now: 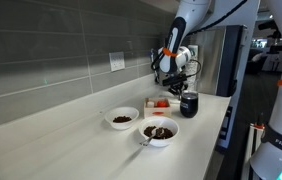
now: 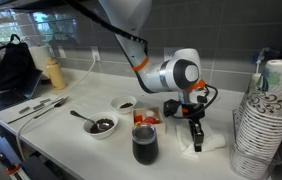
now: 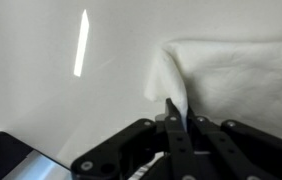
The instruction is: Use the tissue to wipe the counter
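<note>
The robot's gripper should wipe the tissue back across the counter (image 2: 168, 155) next to the dark cup, because the tissue's far edge (image 2: 222, 138) is close beside the stacked paper cups.
A white tissue (image 3: 236, 80) lies flat on the white counter (image 3: 41, 70). Its near left corner is lifted and pinched between my fingers. My gripper (image 3: 171, 108) is shut on that corner, with the fingertips pressed together. In an exterior view the gripper (image 2: 196, 138) points straight down at the counter, with the tissue (image 2: 214, 144) spread beside it. In an exterior view the gripper (image 1: 176, 84) hangs low behind the dark cup, and the tissue is hidden there.
A dark cup (image 2: 145, 145), a small red and white box (image 2: 146, 118) and two white bowls of dark food (image 2: 102, 126) (image 2: 125, 104) stand near the gripper. Stacked paper cups (image 2: 269, 115) stand on the far side of the tissue. Cutlery (image 2: 41, 106) lies near a yellow bottle (image 2: 54, 72).
</note>
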Controlling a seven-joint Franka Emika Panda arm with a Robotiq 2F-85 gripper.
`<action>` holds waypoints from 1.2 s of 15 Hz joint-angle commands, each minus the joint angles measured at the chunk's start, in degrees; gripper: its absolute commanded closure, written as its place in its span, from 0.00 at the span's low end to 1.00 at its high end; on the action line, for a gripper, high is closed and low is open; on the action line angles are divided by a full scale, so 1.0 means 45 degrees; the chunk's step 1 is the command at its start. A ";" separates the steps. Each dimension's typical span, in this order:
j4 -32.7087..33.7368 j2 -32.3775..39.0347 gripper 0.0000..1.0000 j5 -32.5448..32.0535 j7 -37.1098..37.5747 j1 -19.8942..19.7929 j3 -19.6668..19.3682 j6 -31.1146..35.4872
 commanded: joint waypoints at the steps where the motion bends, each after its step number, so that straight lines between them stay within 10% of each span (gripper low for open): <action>1: -0.0539 -0.0770 0.98 0.0361 -0.0517 -0.0095 0.1041 0.0282; 6: -0.0491 -0.0983 0.98 0.0675 -0.0776 0.0124 0.2087 -0.0344; 18: -0.2002 -0.1577 0.98 -0.2450 0.2829 0.0206 -0.0256 -0.1059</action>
